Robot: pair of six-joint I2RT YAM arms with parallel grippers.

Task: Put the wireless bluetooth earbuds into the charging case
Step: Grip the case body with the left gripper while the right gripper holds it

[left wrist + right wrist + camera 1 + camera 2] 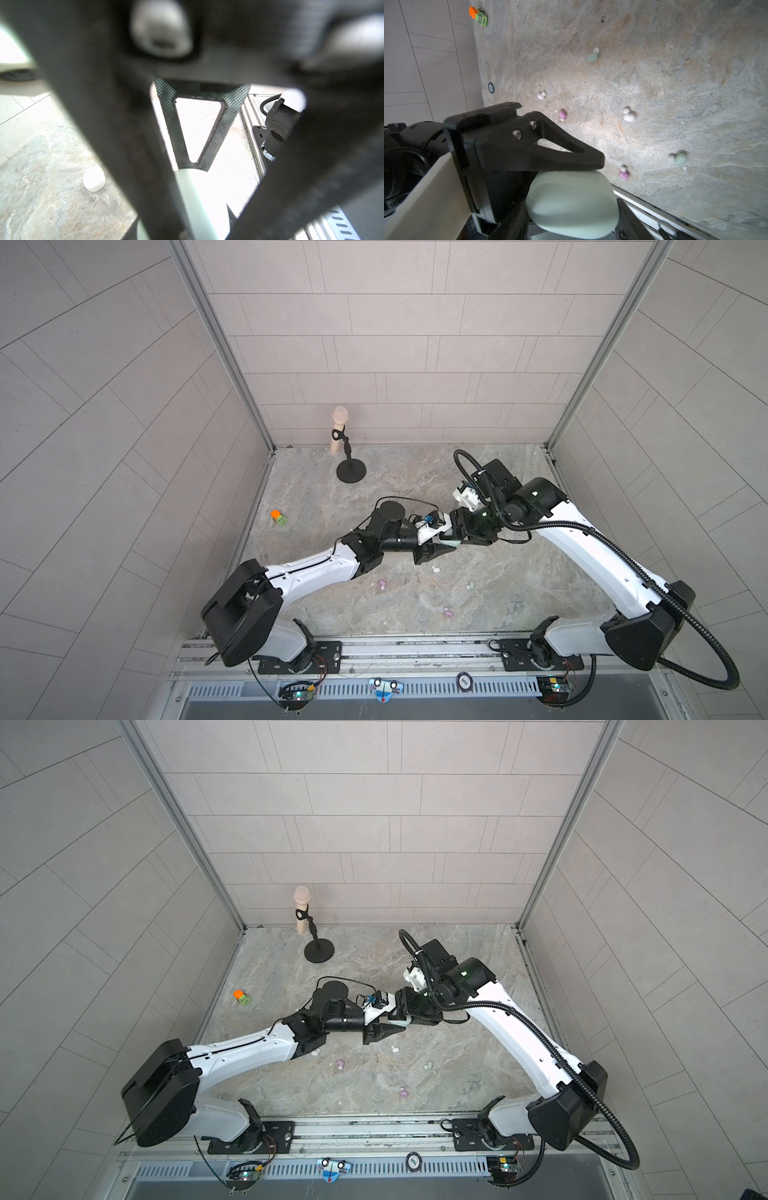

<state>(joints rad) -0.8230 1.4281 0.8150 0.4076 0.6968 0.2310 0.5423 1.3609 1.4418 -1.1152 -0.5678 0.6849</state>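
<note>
The charging case (572, 204) is closed, and both my grippers are around it. My left gripper should keep holding the case while my right gripper moves away and opens the case's lid.
My right gripper (574, 218) is shut on the pale mint-green charging case (571, 199), held above the table in both top views (453, 544) (409, 1022). My left gripper (598, 165) also has the case between its fingers. I cannot tell whether it pinches the lid. The earbuds lie loose on the table in front of the grippers: mint (592, 56) (680, 159), white (541, 95) (628, 116) and lilac (562, 114) (624, 175). One white bud (94, 181) shows in the left wrist view, where the right gripper's fingers block most of the picture.
A microphone on a black round stand (349, 475) is at the back of the table. An orange and green toy (278, 517) lies near the left wall. The metal rail (415, 649) runs along the front edge, and walls close in three sides.
</note>
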